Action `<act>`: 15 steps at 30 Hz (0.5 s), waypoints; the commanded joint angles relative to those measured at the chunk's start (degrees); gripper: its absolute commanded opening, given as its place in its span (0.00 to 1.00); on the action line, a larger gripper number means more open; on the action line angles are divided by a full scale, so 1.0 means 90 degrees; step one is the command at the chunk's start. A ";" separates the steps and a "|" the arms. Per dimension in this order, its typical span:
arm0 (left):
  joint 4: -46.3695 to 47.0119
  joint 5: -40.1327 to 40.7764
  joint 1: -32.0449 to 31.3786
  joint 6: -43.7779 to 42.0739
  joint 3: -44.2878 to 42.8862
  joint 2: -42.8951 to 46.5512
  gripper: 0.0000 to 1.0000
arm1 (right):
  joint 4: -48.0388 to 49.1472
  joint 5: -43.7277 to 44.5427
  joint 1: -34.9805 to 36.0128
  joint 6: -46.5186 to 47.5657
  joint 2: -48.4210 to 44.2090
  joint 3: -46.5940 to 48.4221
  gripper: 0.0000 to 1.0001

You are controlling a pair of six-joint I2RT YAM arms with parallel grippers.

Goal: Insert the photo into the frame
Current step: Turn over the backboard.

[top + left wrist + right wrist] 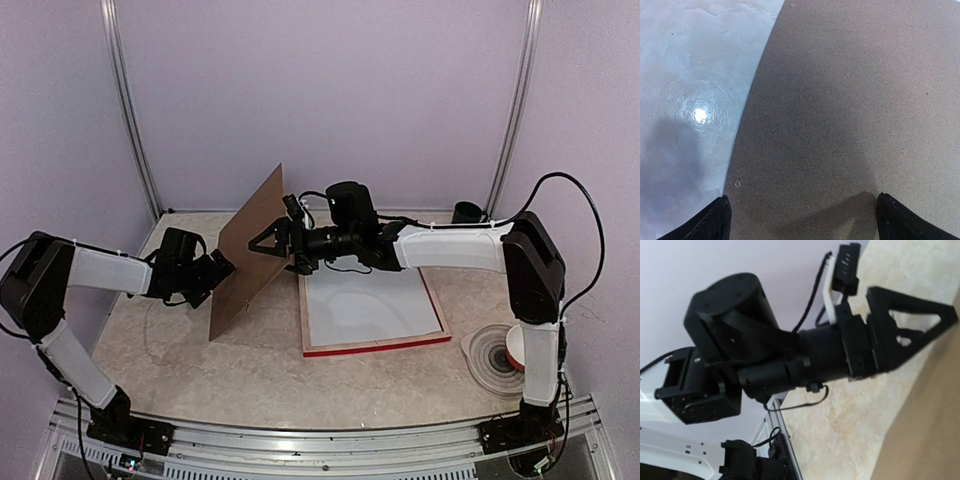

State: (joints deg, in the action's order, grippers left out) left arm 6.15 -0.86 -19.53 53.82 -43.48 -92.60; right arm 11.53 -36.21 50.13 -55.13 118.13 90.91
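Observation:
My left gripper should move back and grab the backing board by its far edge [281, 185], because the gripper's open fingers face the backing board's broad flat side [238, 268].
The frame [430, 300] lies flat on the table right of centre, with a red near edge, pale wood sides and a white sheet [365, 305] inside it. The cat photo does not show. A plain brown backing board [245, 255] stands tilted on its lower edge between my grippers and fills the left wrist view [850, 100]. My left gripper [220, 268] is wide open against the board's left face, with its fingertips [715, 220] at the bottom corners. My right gripper [256, 246] is at the board's right side. Its own fingers do not show in the right wrist view.
A round ringed dish [492, 355] holding a white and red object sits at the near right. A dark cup [465, 212] stands at the back right. The right wrist view shows my left arm [765, 340], the board's edge [930, 430] and the table's rail.

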 commanded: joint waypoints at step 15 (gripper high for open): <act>0.0753 -0.0437 -0.0875 0.0484 -0.0050 0.0260 0.99 | -0.0134 -0.0371 0.0104 0.0626 -0.0357 0.1136 0.99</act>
State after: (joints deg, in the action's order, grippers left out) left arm 11.16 -1.45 -25.71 57.69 -43.51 -90.76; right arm 8.62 -37.82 50.19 -51.03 117.03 97.43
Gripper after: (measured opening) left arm 0.989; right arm 0.992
